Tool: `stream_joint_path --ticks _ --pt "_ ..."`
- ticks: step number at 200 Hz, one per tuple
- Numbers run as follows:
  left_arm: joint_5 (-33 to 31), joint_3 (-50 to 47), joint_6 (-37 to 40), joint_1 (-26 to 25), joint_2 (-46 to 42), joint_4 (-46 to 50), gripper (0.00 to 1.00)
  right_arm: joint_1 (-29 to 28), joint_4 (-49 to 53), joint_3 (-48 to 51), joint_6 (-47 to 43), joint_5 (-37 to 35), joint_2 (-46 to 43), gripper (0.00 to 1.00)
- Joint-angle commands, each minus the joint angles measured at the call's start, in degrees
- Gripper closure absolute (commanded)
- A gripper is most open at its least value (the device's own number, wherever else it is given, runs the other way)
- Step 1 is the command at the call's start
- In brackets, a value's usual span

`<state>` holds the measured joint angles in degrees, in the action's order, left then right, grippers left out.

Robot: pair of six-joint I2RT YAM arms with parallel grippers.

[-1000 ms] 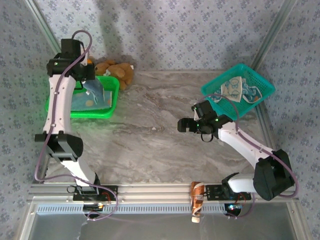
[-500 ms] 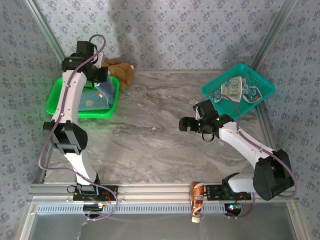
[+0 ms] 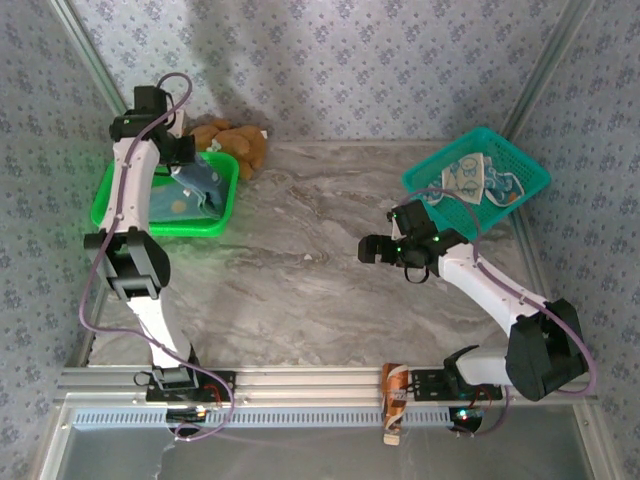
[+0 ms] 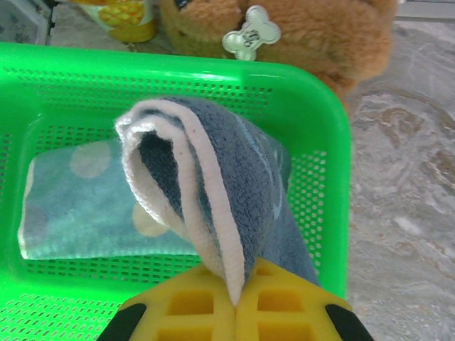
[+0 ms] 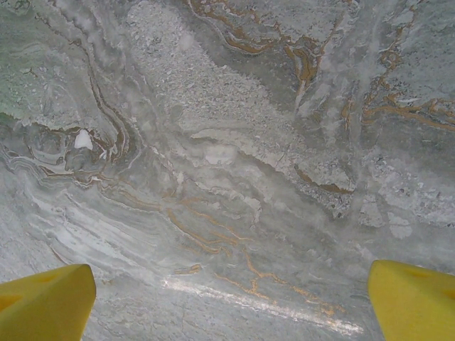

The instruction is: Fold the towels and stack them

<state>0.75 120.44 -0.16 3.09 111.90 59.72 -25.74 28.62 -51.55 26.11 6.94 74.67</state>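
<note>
The blue-grey towel's loose end [image 3: 214, 205] is down over the polka-dot towel, so the robot's left gripper should keep going toward the polka-dot towel's uncovered end [image 3: 162, 207] and let go there.
My left gripper [image 4: 238, 302] is shut on a corner of a blue-grey towel [image 4: 234, 185] with a cream edge, which hangs folded over above the green tray [image 4: 323, 121]. A pale polka-dot towel [image 4: 78, 206] lies flat in that tray. From above, the left gripper [image 3: 185, 165] is over the tray [image 3: 160, 228] at the back left, with the blue-grey towel [image 3: 203, 180] hanging from it. Pale towels with blue motifs [image 3: 470, 178] lie in the teal basket [image 3: 520, 170] at the back right. My right gripper [image 3: 372, 250] stands open over bare marble, its fingers [image 5: 43, 302] wide apart with nothing between them.
A brown plush toy [image 3: 235, 140] sits just behind the green tray, close to the left gripper. A yellow container [image 4: 124, 14] stands beside it. Marble table [image 3: 300, 280] stretches between the two arms. A small orange-brown object [image 3: 393, 400] lies on the front rail.
The left arm moved lower, with a small sideways shift, over the green tray, still holding the blue-grey towel. The right arm has not moved.
</note>
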Motion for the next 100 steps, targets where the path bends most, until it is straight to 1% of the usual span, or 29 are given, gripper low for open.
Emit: stream_joint_path --ticks 1,19,44,65,91,96,100 --pt "-1.6 1.4 0.6 1.6 1.4 -1.7 1.00 0.4 1.8 -1.2 0.3 1.1 0.5 0.00" --pt "-3.0 2.0 0.6 2.8 3.2 -1.8 1.00 0.4 1.9 -1.3 0.3 1.3 0.7 0.00" --pt "-2.6 2.3 -0.2 5.5 5.2 -2.0 1.00 0.6 2.2 -1.4 0.3 1.4 0.8 0.00" --pt "0.2 2.3 -1.0 8.2 6.2 -2.5 1.00 0.6 2.4 -1.5 0.4 1.6 0.9 0.00" --pt "1.7 2.7 -1.7 10.2 8.1 -2.8 1.00 0.6 2.6 -1.8 0.3 1.9 1.3 0.00" --pt "2.1 2.9 -1.9 10.5 8.6 -2.7 0.98 0.7 2.7 -1.9 0.3 2.0 1.4 0.00" --pt "2.4 3.2 -2.0 10.8 8.9 -2.7 0.92 0.7 2.8 -2.0 0.3 2.0 1.4 0.00"
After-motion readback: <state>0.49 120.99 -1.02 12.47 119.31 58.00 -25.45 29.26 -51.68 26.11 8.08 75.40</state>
